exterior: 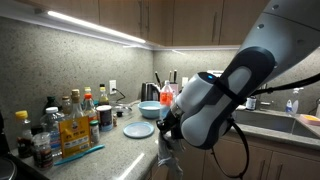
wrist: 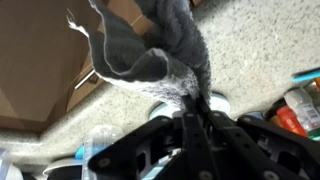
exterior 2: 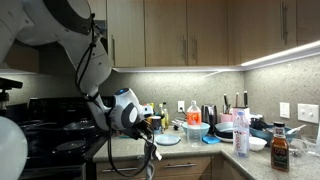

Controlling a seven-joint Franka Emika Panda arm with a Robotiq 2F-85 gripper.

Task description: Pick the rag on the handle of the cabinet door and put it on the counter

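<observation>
I should lift the rag [exterior: 169, 158] clear with my gripper and swing it over the open counter [exterior: 112, 160] near the bottles before I lower it, because the rag hangs at the counter's front edge.
My gripper [wrist: 195, 100] is shut on a grey rag [wrist: 160, 45], which hangs from the closed fingers over the speckled counter [wrist: 250, 50]. In an exterior view the rag [exterior: 167, 152] dangles below the gripper [exterior: 165, 135] at the counter's front edge, above the lower cabinet. In an exterior view the rag [exterior 2: 152, 153] hangs by the gripper [exterior 2: 151, 135] just in front of the counter edge. The cabinet door handle is clearly visible.
Several bottles and jars [exterior: 75, 115] stand at one end of the counter. A blue plate [exterior: 138, 129], a blue bowl [exterior: 149, 110], a kettle [exterior: 149, 92] and an orange-labelled bottle [exterior: 166, 100] sit farther back. A sink [exterior: 280, 120] lies beyond. A stove [exterior 2: 50, 135] is beside the counter.
</observation>
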